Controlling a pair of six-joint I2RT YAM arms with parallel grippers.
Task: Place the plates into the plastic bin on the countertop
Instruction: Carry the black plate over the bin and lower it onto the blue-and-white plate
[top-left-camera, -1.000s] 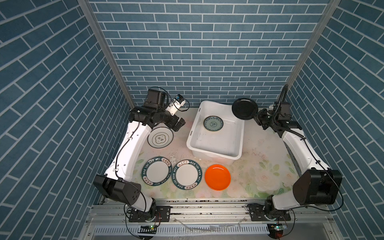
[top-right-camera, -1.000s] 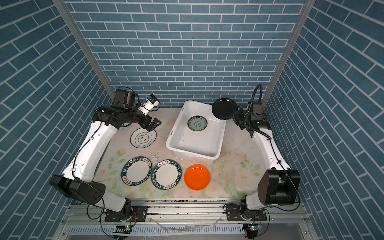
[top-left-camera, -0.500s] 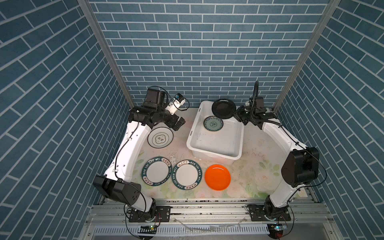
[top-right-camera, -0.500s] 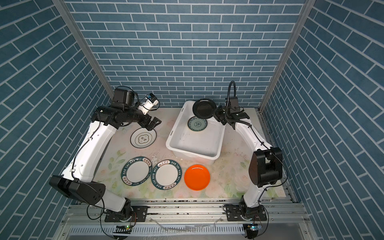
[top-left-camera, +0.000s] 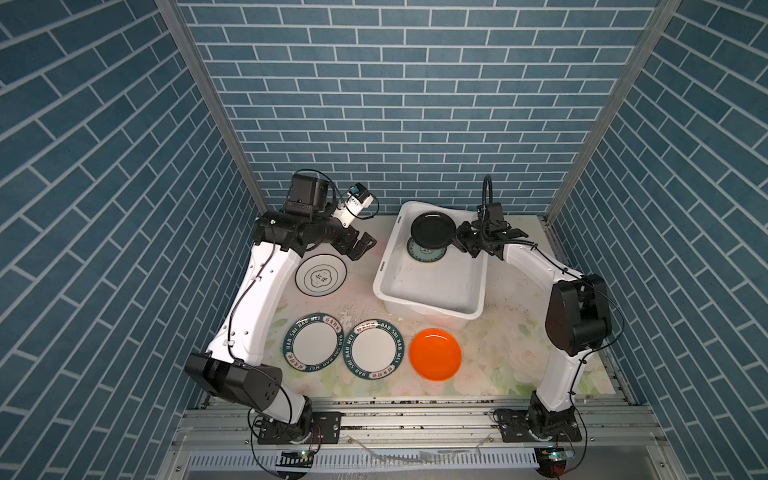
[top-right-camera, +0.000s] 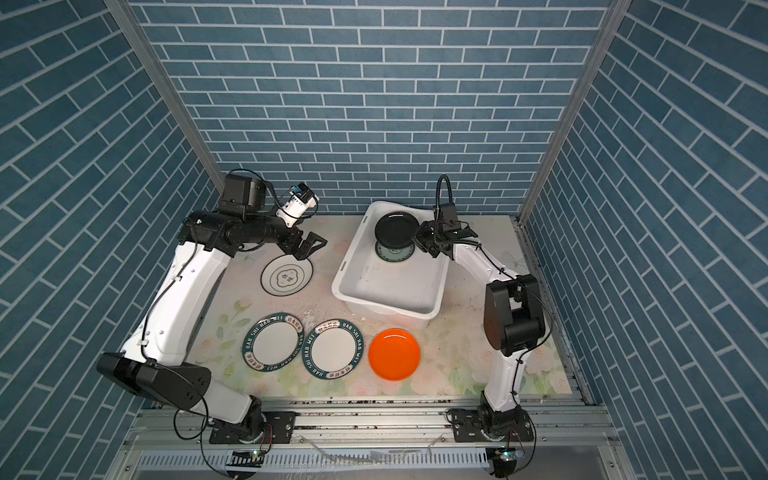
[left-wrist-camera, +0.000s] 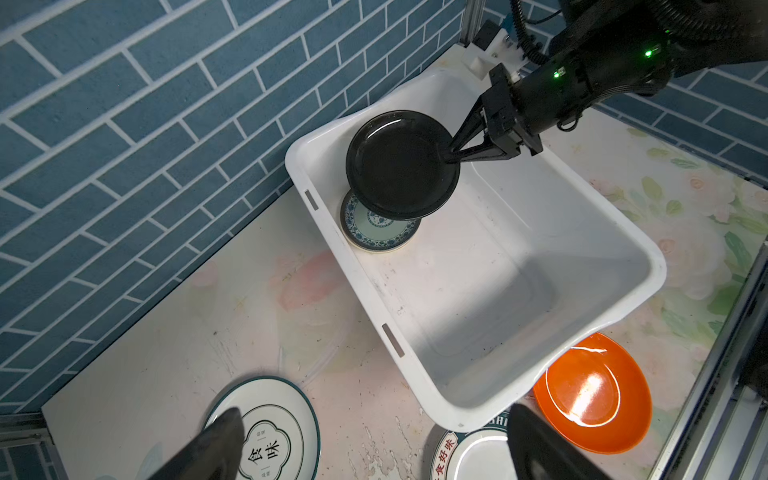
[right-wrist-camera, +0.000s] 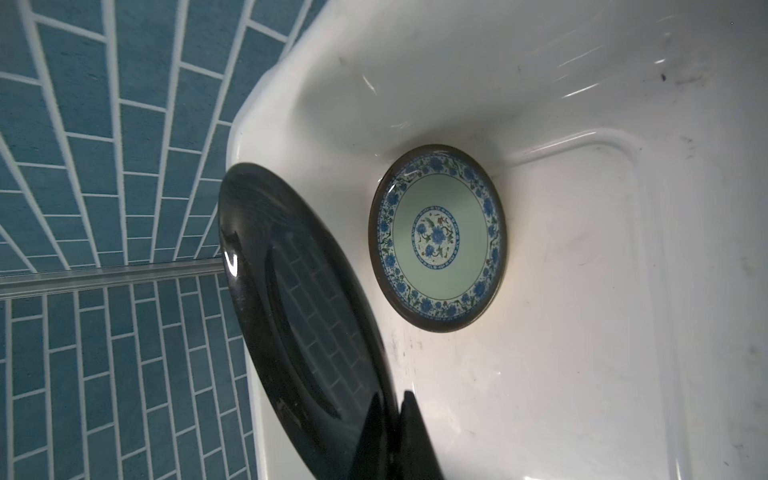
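My right gripper should keep lowering the black plate (top-left-camera: 432, 229), which hangs face up over the blue-green patterned plate (top-left-camera: 425, 255), until the two plates stack, and then let it go.
My right gripper (top-left-camera: 457, 239) is shut on the rim of a black plate (top-left-camera: 432, 228), which hangs tilted over the far end of the white plastic bin (top-left-camera: 428, 309). Right under it a blue-green patterned plate (right-wrist-camera: 436, 237) lies on the bin floor. In the right wrist view the fingertips (right-wrist-camera: 409, 415) pinch the black plate (right-wrist-camera: 291, 311) by its edge. My left gripper (top-left-camera: 361, 247) stands open and holds nothing, above the right edge of a white black-rimmed plate (top-left-camera: 321, 275) on the countertop (top-left-camera: 519, 332).
Two white plates with lettered dark-green rims (top-left-camera: 313, 341) (top-left-camera: 375, 349) and an orange plate (top-left-camera: 435, 354) lie in a row along the countertop's front, just before the bin's near wall. Blue brick walls close in the back and both sides.
The right gripper has carried the black plate leftward, from beyond the bin's right rim to over its far end. The left arm has stayed still.
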